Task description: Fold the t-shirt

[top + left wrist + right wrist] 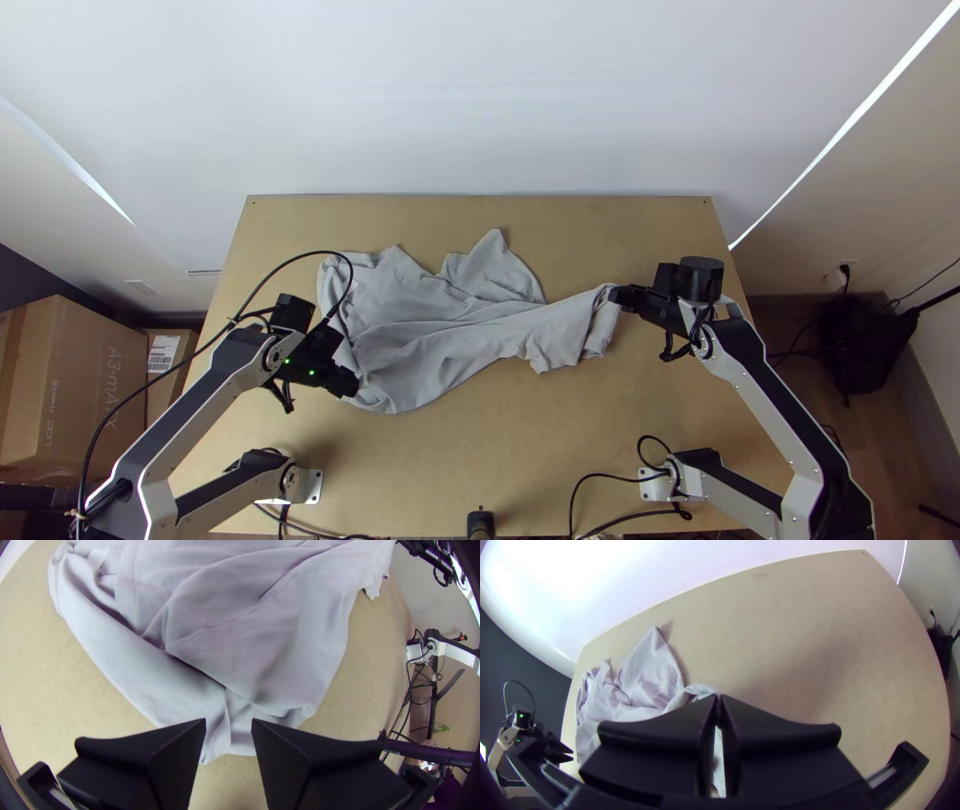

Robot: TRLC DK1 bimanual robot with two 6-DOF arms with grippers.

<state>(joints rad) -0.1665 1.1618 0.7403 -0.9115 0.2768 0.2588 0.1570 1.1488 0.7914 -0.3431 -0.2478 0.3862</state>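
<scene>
The grey t-shirt's near edge bows outward (402,409), so it should become nearly straight when the robot's left gripper pulls the t-shirt's corner (227,740).
The grey t-shirt (430,320) lies bunched and wrinkled over the table's left and middle, one part stretched toward the right. My right gripper (617,296) holds the tip of that stretched part, slightly raised; in the right wrist view the fingers of the right gripper (718,699) are shut on the t-shirt (647,675). At the cloth's near left edge is my left gripper (350,385). In the left wrist view the left gripper (228,722) stands open, with a narrow hemmed end of the t-shirt (250,645) seen between its fingers; it does not grip the cloth.
The light wooden table (500,450) has bare surface in front of and to the right of the cloth. A small black device (481,524) stands at the near edge. Cables (610,478) lie by the right arm's base. Cardboard boxes (75,390) stand beyond the left side.
</scene>
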